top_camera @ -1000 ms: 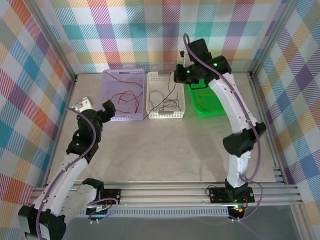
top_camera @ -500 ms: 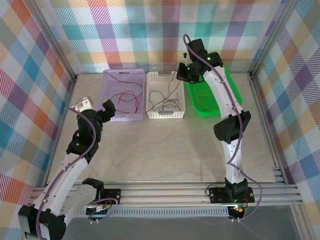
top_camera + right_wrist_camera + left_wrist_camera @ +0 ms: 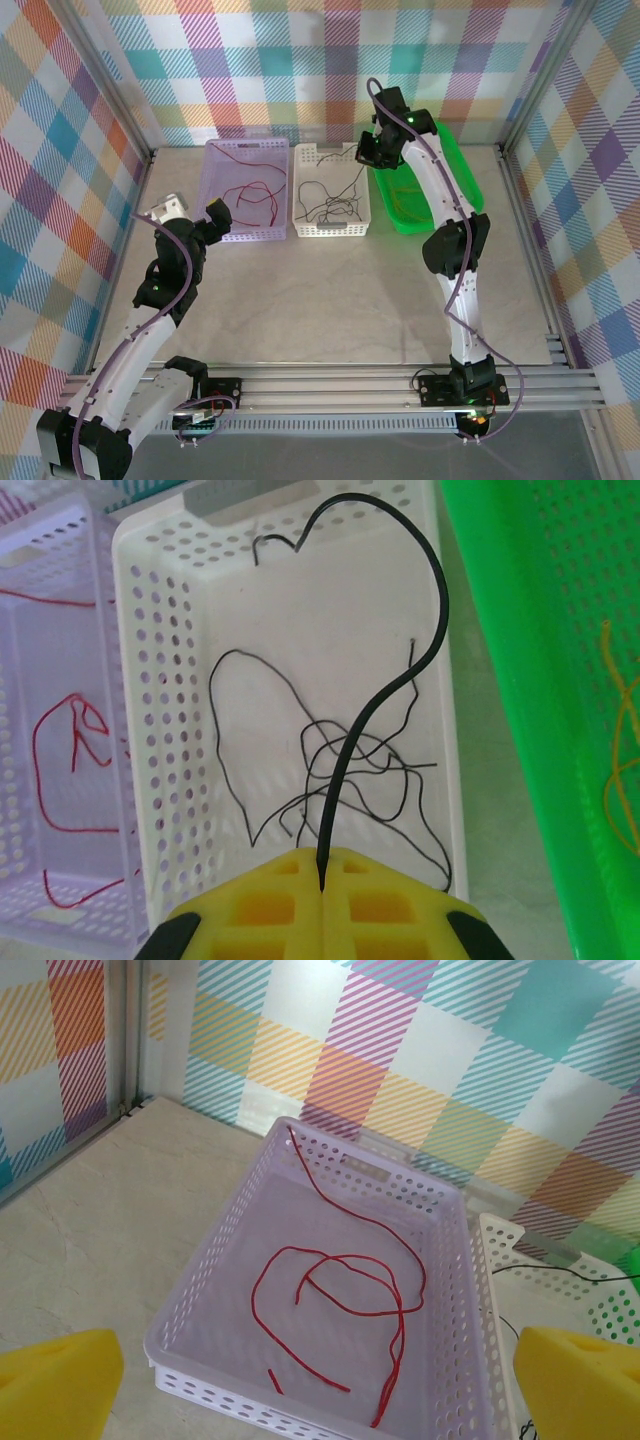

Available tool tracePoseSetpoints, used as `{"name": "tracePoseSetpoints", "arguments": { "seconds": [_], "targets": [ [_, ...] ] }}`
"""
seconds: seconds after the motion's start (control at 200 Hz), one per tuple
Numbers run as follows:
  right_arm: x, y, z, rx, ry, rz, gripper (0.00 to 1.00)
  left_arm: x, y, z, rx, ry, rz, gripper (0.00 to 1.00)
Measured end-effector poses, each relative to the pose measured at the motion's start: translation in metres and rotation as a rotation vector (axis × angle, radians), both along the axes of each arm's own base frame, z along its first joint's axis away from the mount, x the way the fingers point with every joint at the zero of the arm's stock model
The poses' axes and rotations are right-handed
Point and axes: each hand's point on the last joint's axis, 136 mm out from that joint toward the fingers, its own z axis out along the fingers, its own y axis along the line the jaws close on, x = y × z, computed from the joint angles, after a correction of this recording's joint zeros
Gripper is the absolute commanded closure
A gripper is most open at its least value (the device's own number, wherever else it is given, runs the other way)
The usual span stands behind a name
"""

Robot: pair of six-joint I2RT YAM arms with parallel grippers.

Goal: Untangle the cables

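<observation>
The held cable (image 3: pixel 443 590) matches the black cables in the white basket below, so I keep lowering it with my right gripper until it nears that basket's bottom (image 3: pixel 343 192), then let go.
Loose red cables (image 3: pixel 345 1260) lie in the lilac basket (image 3: pixel 200 1260). A tangle of thin black cables (image 3: pixel 370 770) rests in the white basket (image 3: pixel 150 680). Orange-yellow cables (image 3: pixel 625 780) lie in the green tray (image 3: pixel 530 680). My right gripper (image 3: pixel 322 885) is shut on one black cable (image 3: pixel 400 685), which arcs up from between the fingertips. It hovers over the white basket's far right end (image 3: pixel 365 152). My left gripper (image 3: pixel 320 1385) stands open and holds nothing, off the lilac basket's near left corner (image 3: pixel 192 212).
The lilac basket (image 3: pixel 247 146), white basket (image 3: pixel 332 232) and green tray (image 3: pixel 465 180) stand side by side along the back of the table. Metal frame posts and checkered walls close in the sides. Bare tabletop lies between the baskets and the arm bases.
The right arm has swung its elbow left and straightened out, uncovering more of the green tray. Its gripper stays shut over the white basket's far end. The left arm has not moved.
</observation>
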Motion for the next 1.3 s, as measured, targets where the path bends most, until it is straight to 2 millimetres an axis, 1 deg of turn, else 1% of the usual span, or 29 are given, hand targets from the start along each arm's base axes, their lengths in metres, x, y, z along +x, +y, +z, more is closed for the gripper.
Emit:
{"name": "tracePoseSetpoints", "arguments": {
  "seconds": [0.14,0.24,0.42,0.665,1.06,1.3],
  "targets": [
    [0.009,-0.003,-0.007,-0.051,-0.029,-0.037,1.00,0.000,0.000,0.000,-0.001,0.000,-0.001,0.00],
    [0.012,0.002,-0.014,-0.092,-0.044,-0.045,1.00,0.000,-0.001,0.000,-0.003,0.001,-0.008,0.00],
    [0.012,0.022,-0.033,-0.176,-0.067,-0.010,1.00,0.000,-0.003,0.000,-0.005,0.001,-0.018,0.00],
    [0.008,0.046,-0.068,-0.245,-0.049,0.054,1.00,0.000,-0.003,0.000,-0.005,0.001,-0.019,0.00],
    [0.006,0.051,-0.112,-0.282,0.015,0.088,1.00,0.001,-0.004,0.000,-0.007,0.002,-0.025,0.00],
    [0.003,0.055,-0.143,-0.283,0.071,0.108,1.00,0.001,-0.005,0.000,-0.007,0.002,-0.027,0.00]
  ]
}}
